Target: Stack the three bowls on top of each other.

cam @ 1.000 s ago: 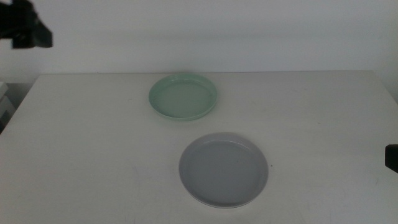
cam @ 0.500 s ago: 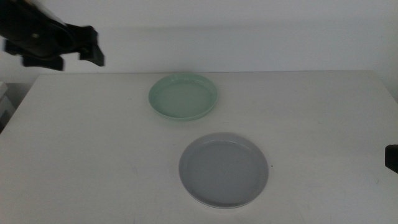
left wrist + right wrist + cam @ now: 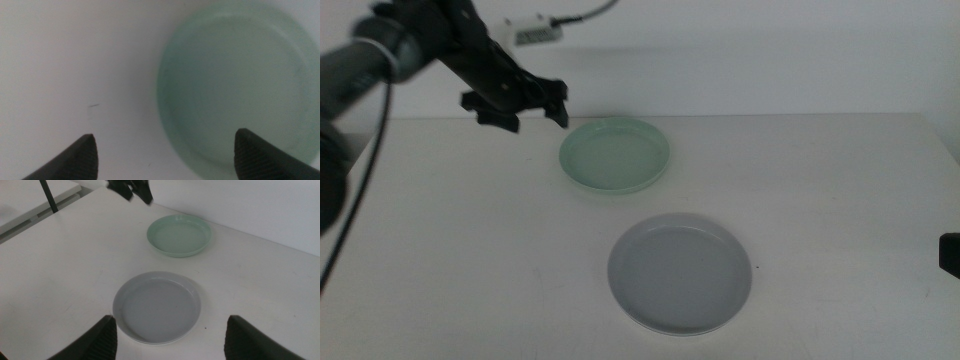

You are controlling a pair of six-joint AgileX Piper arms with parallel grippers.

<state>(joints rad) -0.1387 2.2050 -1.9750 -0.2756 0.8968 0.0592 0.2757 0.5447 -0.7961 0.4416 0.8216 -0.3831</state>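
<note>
I expect the mint green bowl to nest low over the grey bowl and cover it when I stack them, because the grey bowl has the same shallow round shape.
A mint green bowl sits at the back middle of the white table. A grey bowl sits nearer, a little to the right. No separate white bowl shows. My left gripper is open and empty, hovering just left of the mint bowl's rim. In the left wrist view the mint bowl lies ahead between the wide-apart jaws. My right gripper waits open at the right edge. Its wrist view shows the grey bowl, the mint bowl and the left gripper.
A white wall stands behind the table. The left arm's cable hangs over the table's left side. A dark stand and another surface lie beyond the table's left edge.
My left arm has swung in from the far left corner toward the right and now hovers by the mint bowl's left rim. The bowls and the right gripper have not moved.
</note>
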